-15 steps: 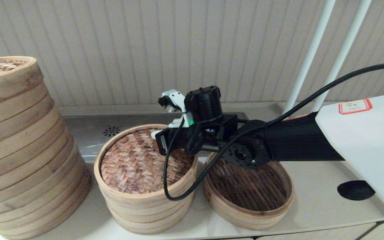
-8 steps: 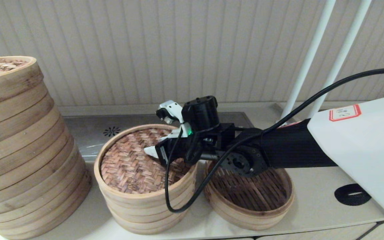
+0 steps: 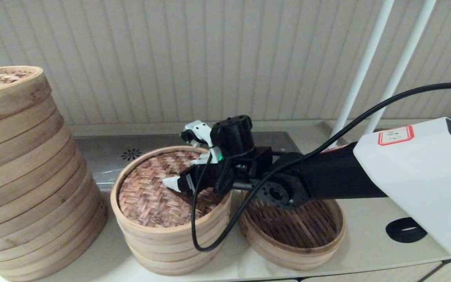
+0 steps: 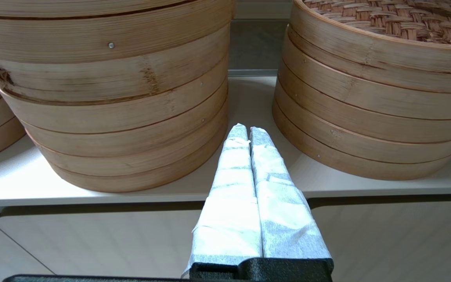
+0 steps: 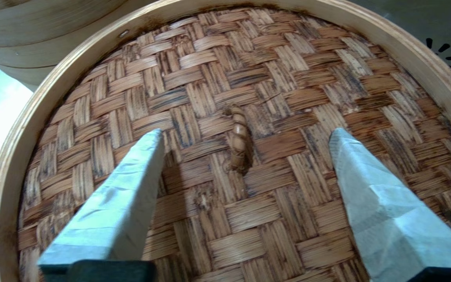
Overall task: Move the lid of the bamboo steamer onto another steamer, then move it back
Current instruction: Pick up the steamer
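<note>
I am going to lift and carry the bamboo steamer lid (image 3: pixel 149 193), and it will hang nearly level because the small woven handle loop (image 5: pixel 240 140) sits at the middle.
The bamboo steamer lid (image 3: pixel 147 199), pale-rimmed with a reddish-brown woven top, sits on the several-tier middle steamer (image 3: pixel 170 250). My right gripper (image 3: pixel 178 158) hangs open just above the lid. In the right wrist view its two taped fingertips (image 5: pixel 147 149) stand on either side of the lid's small woven handle loop (image 5: pixel 239 137), touching nothing. The other steamer (image 3: pixel 294 256), one shallow basket with a dark slatted floor, stands uncovered to the right, partly under the right arm. My left gripper (image 4: pixel 245 131) is shut and empty, low before the counter's front edge.
A similarly wide, much taller steamer stack (image 3: pixel 26 176) with its own paler lid fills the left side, close to the middle steamer. A black ring (image 3: pixel 405 230) lies on the counter at the right. Two white poles (image 3: pixel 362 66) rise behind. A steel panel (image 3: pixel 104 152) runs along the back.
My right gripper has moved down, staying over the lid near its handle. Its lower fingertip now shows above the weave. The lid has not moved.
</note>
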You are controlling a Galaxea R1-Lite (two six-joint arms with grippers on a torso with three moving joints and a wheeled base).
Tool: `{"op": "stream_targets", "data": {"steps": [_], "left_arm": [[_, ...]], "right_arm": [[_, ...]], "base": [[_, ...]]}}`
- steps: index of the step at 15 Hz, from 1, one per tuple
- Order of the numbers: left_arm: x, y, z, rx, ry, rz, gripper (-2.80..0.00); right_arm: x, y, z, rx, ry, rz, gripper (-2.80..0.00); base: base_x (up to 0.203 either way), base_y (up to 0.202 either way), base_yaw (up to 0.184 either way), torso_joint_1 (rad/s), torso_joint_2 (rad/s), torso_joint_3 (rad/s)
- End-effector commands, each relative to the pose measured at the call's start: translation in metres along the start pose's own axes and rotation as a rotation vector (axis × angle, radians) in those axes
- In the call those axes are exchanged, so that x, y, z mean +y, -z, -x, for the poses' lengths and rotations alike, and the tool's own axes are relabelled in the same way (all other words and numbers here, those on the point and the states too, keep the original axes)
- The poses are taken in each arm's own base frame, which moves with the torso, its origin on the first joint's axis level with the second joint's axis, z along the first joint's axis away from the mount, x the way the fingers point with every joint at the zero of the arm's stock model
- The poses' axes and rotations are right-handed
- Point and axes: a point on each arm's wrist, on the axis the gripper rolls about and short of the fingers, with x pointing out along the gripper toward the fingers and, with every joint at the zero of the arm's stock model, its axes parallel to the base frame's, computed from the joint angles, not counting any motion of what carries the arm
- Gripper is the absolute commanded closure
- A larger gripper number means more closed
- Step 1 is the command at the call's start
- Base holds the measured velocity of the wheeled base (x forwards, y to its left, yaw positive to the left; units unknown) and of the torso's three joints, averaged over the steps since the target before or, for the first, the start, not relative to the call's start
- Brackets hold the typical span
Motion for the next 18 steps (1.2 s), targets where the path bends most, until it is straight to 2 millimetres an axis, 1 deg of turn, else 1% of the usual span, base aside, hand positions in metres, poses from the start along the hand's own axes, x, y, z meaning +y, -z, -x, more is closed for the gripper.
{"op": "stream_targets", "data": {"steps": [1,6,7,8,15,18], "left_arm": [[0.0,0.0,0.0,0.002,0.0,0.001,0.0],[0.0,0.0,0.0,0.002,0.0,0.001,0.0],[0.0,0.0,0.0,0.001,0.0,0.001,0.0],[0.0,0.0,0.0,0.001,0.0,0.001,0.0],[0.0,0.0,0.0,0.002,0.0,-0.001,0.0],[0.0,0.0,0.0,0.002,0.0,0.001,0.0]], "right_arm": [[0.0,0.0,-0.001,-0.001,-0.002,0.001,-2.8],[0.0,0.006,-0.006,0.011,-0.004,0.016,-2.8],[0.0,0.006,-0.006,0.012,-0.004,0.017,-2.27],[0.0,0.006,-0.007,0.014,-0.004,0.017,0.0],[0.001,0.011,-0.008,0.029,-0.009,0.037,0.0],[0.003,0.009,-0.006,0.022,-0.011,0.04,0.0]], "base": [[0.0,0.0,0.0,0.0,0.0,0.0],[0.0,0.0,0.0,0.0,0.0,0.0],[0.0,0.0,0.0,0.0,0.0,0.0],[0.0,0.0,0.0,0.0,0.0,0.0],[0.0,0.0,0.0,0.0,0.0,0.0],[0.0,0.0,0.0,0.0,0.0,0.0]]}}
